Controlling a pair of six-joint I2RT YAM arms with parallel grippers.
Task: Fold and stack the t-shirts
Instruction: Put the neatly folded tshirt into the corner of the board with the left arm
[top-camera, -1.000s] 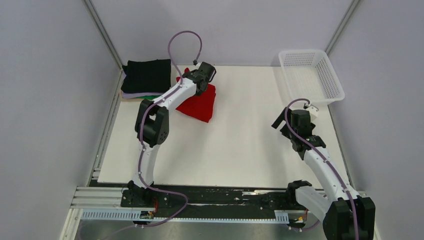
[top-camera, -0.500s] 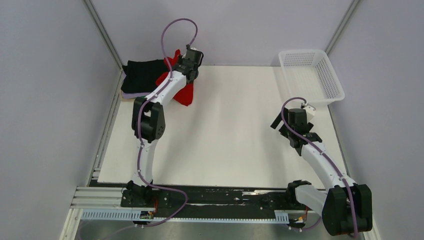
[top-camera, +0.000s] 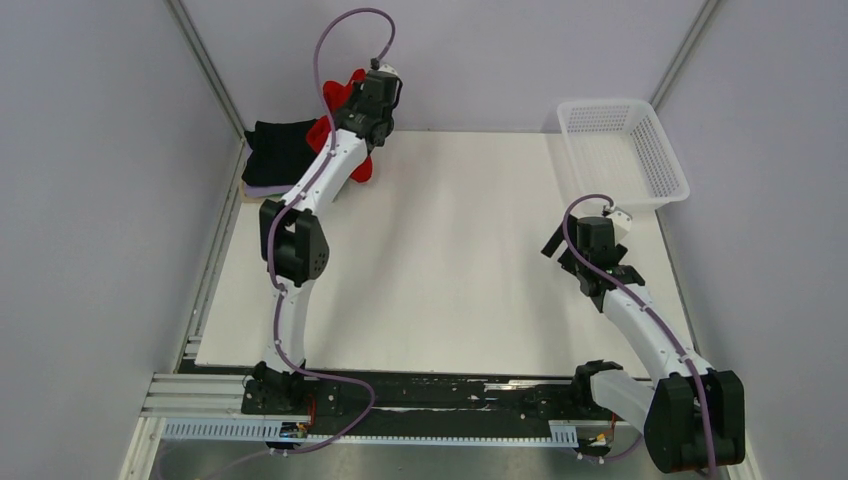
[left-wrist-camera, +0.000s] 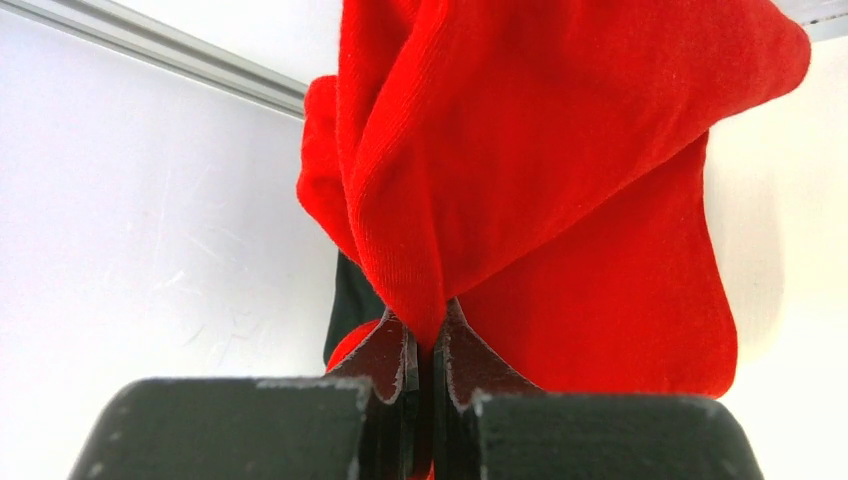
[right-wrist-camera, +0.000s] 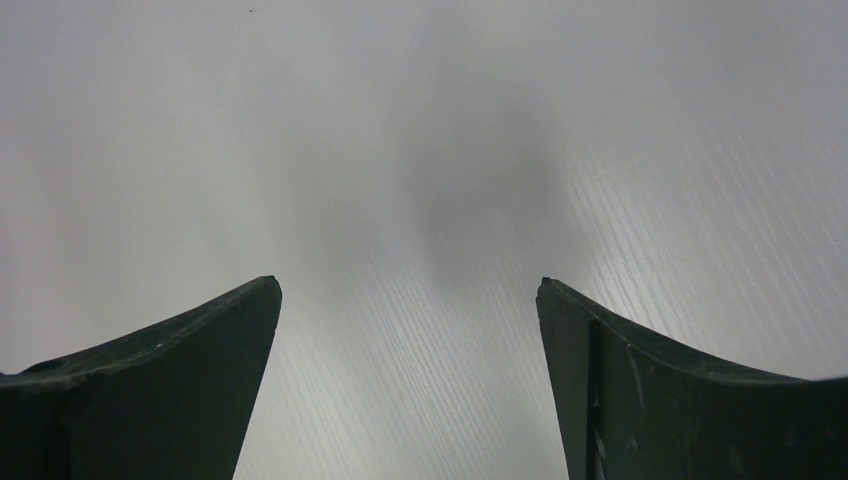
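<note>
The red t-shirt (top-camera: 320, 136) extends over the flat, open top of the black shirt (top-camera: 277, 153). My left gripper keeps moving the red t-shirt across until it covers the stack.
My left gripper (top-camera: 374, 92) is shut on a fold of the bright red t-shirt (top-camera: 362, 168) and holds it in the air at the back left. The shirt hangs bunched beside and partly over the folded black shirt (top-camera: 275, 150). That black shirt tops a stack with a pale lilac edge (top-camera: 256, 187) under it; no green shows. In the left wrist view the jaws (left-wrist-camera: 425, 325) pinch red cloth (left-wrist-camera: 560, 150), with a sliver of black shirt (left-wrist-camera: 350, 305) behind. My right gripper (top-camera: 572, 248) is open and empty over bare table (right-wrist-camera: 408, 285).
A white plastic mesh basket (top-camera: 668, 160) stands at the back right corner. The white table board (top-camera: 470, 270) ends near grey walls and metal rails on the left and at the back. The arm bases sit on a black rail at the near edge.
My left gripper has lifted the red shirt off the table and carried it back and left, toward the black stack. The right arm has barely moved.
</note>
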